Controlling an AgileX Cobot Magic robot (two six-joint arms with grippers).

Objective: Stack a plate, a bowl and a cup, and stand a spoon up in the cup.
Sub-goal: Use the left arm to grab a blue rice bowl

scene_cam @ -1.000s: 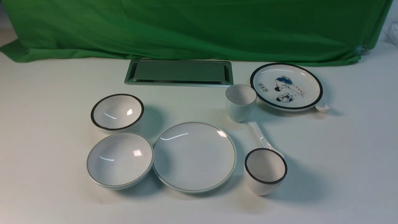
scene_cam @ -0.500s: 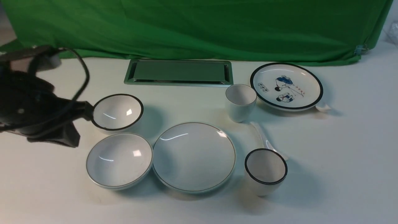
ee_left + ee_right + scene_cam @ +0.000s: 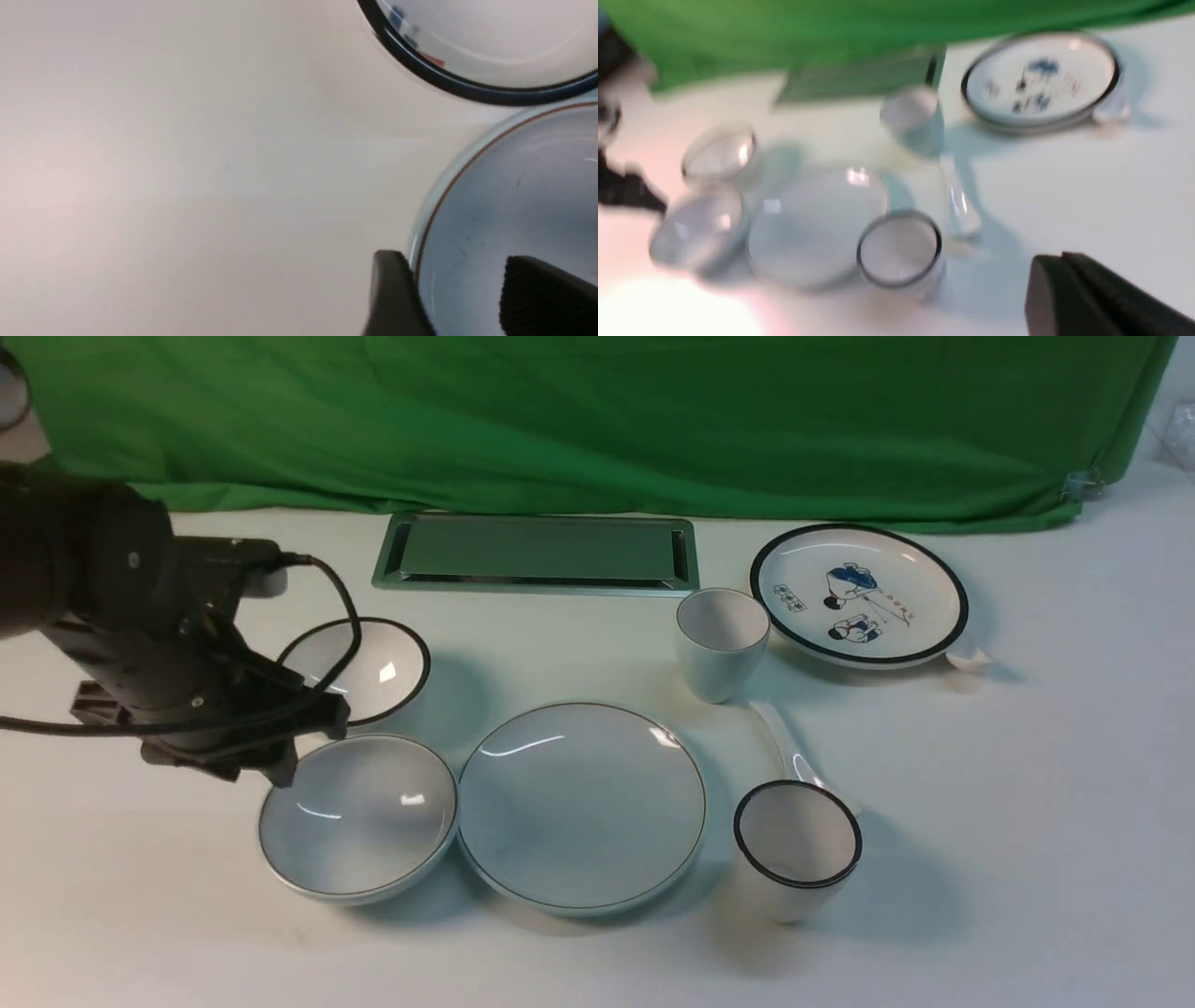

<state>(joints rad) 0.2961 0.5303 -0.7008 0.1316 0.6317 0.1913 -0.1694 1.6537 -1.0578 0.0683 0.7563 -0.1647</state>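
Observation:
The shallow white bowl sits point(image 3: 458, 816) touching the plain white plate point(image 3: 583, 806). The plate will move a little to the side when I grip the bowl and lift it.
The plain white plate point(image 3: 581, 803) lies at the table's front middle. The shallow white bowl point(image 3: 359, 817) sits touching its left side. The plain white cup point(image 3: 722, 642) stands behind the plate to the right. The white spoon point(image 3: 789, 747) lies between that cup and a black-rimmed cup. My left gripper point(image 3: 303, 747) is open at the bowl's far-left rim. In the left wrist view its fingers point(image 3: 392, 289) stand on either side of the rim of the bowl point(image 3: 514, 186). My right gripper point(image 3: 1064, 263) is shut and empty, above the table to the right of the spoon point(image 3: 959, 200).
A black-rimmed bowl point(image 3: 373, 667) sits just behind the shallow bowl, beside my left arm. A black-rimmed cup point(image 3: 796, 847) stands right of the plate. A black-rimmed plate with blue drawings point(image 3: 859, 595) and a second spoon point(image 3: 971, 659) are at the back right. A metal tray point(image 3: 539, 553) lies before the green cloth.
My left arm has come in from the left and moved right and down to the shallow bowl's rim. The dishes have not moved.

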